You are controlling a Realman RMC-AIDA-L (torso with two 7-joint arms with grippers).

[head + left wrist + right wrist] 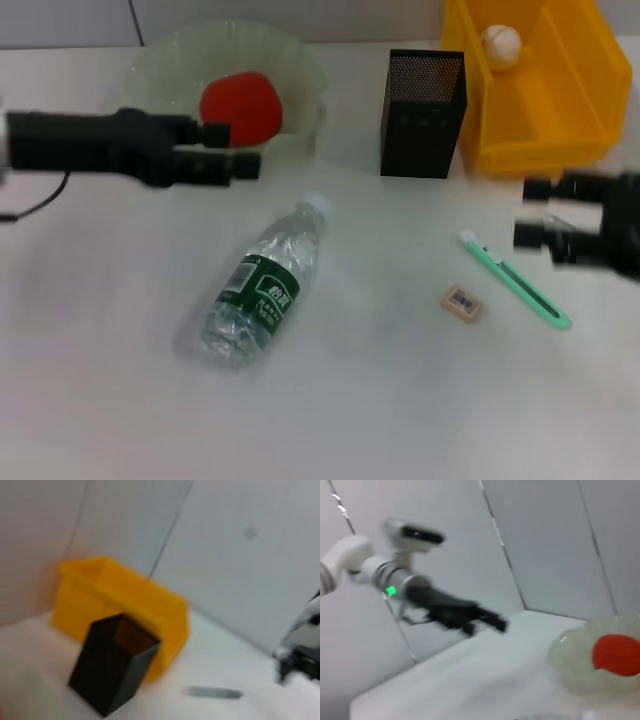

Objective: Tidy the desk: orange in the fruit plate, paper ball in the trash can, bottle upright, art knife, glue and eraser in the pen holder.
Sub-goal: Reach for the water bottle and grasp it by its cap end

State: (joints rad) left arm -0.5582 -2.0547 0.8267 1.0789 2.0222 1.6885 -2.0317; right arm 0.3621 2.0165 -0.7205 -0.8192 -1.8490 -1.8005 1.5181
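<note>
The bottle's cap end (317, 204) is clear of the fruit plate. My left gripper should keep going toward the neck (305, 219) until its fingers are on both sides of it, and then close.
The orange (240, 105) lies in the pale fruit plate (155, 65) at the back left; the right wrist view also shows the orange (617, 655) in the plate (567, 662). My left gripper (245, 160) hovers just in front of the plate. A clear bottle (262, 282) with a green label lies on its side mid-table. The black mesh pen holder (422, 100) stands behind it. A green art knife (515, 282) and a small eraser (463, 302) lie on the right. My right gripper (532, 212) is open, just right of the knife. The paper ball (502, 45) sits in the yellow bin (575, 100). The grey tube is in view.
The table is white, with a pale wall behind it. In the left wrist view the pen holder (112, 665) stands right in front of the yellow bin (100, 600), with a grey tube (215, 692) lying off to its right.
</note>
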